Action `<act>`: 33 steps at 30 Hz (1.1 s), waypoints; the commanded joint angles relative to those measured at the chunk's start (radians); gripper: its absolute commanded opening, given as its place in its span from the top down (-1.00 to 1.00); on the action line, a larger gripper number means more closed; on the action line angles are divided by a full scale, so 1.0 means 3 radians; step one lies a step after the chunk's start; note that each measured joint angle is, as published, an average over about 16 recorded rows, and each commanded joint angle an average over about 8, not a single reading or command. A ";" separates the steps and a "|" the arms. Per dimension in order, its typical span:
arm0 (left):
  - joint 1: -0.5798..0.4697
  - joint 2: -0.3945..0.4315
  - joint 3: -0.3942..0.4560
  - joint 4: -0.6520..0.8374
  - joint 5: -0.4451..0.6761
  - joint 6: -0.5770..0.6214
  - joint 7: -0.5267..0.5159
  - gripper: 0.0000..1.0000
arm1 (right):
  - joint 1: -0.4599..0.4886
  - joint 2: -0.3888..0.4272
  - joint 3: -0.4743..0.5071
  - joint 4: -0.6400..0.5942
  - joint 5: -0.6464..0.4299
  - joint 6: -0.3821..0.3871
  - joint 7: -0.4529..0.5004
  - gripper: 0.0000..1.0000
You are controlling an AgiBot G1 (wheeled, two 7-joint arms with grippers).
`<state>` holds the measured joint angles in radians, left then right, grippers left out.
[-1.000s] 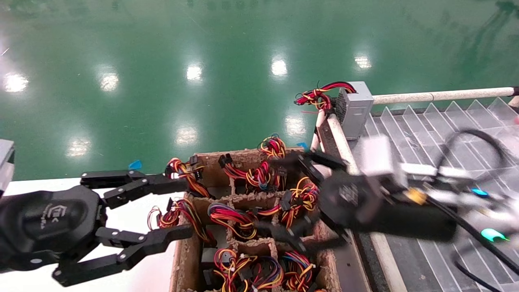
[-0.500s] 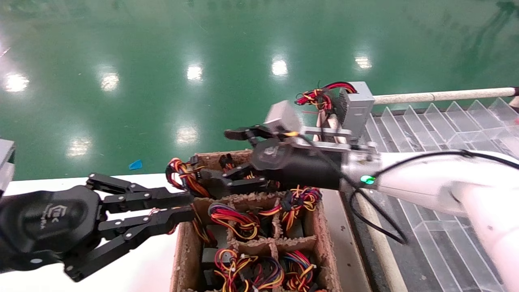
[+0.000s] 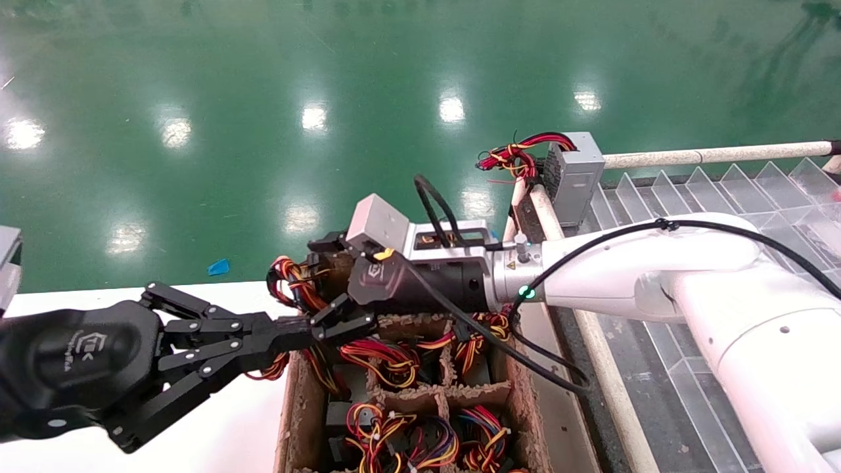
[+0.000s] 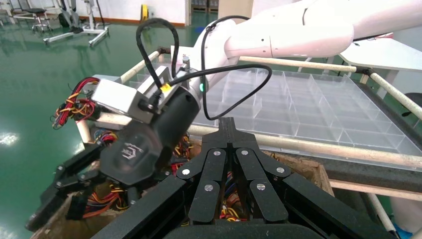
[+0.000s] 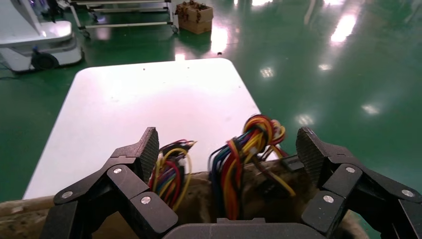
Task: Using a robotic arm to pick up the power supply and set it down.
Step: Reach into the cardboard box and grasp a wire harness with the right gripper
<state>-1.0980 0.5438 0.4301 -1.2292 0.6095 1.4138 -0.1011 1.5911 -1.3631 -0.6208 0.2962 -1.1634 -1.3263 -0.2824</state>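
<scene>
The tied wire bundle [image 3: 293, 285] goes down into the box's corner section, so I expect the hidden power supply to come along and hang below the bundle when I lift.
My right gripper [image 3: 332, 282] reaches across the far left corner of the cardboard box [image 3: 295, 407] and is open. In the right wrist view its fingers [image 5: 149, 147] straddle a tied red, yellow, black and multicoloured wire bundle [image 5: 241, 154] that sticks up from that corner compartment. These wires [image 3: 292, 282] belong to the power supply, whose grey body is hidden inside the box. My left gripper [image 3: 309, 326] hovers at the box's left wall, shut and empty, with its tip close to the right gripper's lower finger. The left wrist view shows its joined fingers [image 4: 229, 124] beside the right gripper's palm [image 4: 134, 152].
Several more wire bundles [image 3: 384, 355] fill the box's other compartments. A like grey box with a mostly red bundle [image 3: 575, 171] stands on the corner of a clear divided tray [image 3: 723, 190] to the right. A white table [image 3: 230, 433] lies left of the box, with green floor beyond.
The right arm swept left from the box's right side to its far left corner. The left gripper went from open to shut and stayed in place.
</scene>
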 commanded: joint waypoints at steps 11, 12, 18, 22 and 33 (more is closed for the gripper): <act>0.0000 0.0000 0.0000 0.0000 0.0000 0.0000 0.0000 1.00 | -0.0044 -0.0015 -0.0380 0.0288 0.0194 0.0418 0.0048 1.00; 0.0000 0.0000 0.0000 0.0000 0.0000 0.0000 0.0000 1.00 | -0.0048 -0.0014 -0.0419 0.0306 0.0213 0.0452 0.0060 1.00; 0.0000 0.0000 0.0000 0.0000 0.0000 0.0000 0.0000 1.00 | -0.0057 -0.0005 -0.0629 0.0357 0.0321 0.0590 0.0113 1.00; 0.0000 0.0000 0.0000 0.0000 0.0000 0.0000 0.0000 1.00 | -0.0054 0.0000 -0.0738 0.0353 0.0396 0.0623 0.0131 1.00; 0.0000 0.0000 0.0000 0.0000 0.0000 0.0000 0.0000 1.00 | -0.0033 0.0013 -0.0933 0.0258 0.0607 0.0646 0.0115 1.00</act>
<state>-1.0980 0.5438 0.4301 -1.2292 0.6095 1.4138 -0.1011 1.5826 -1.3593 -0.8985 0.3734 -0.9812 -1.1336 -0.2496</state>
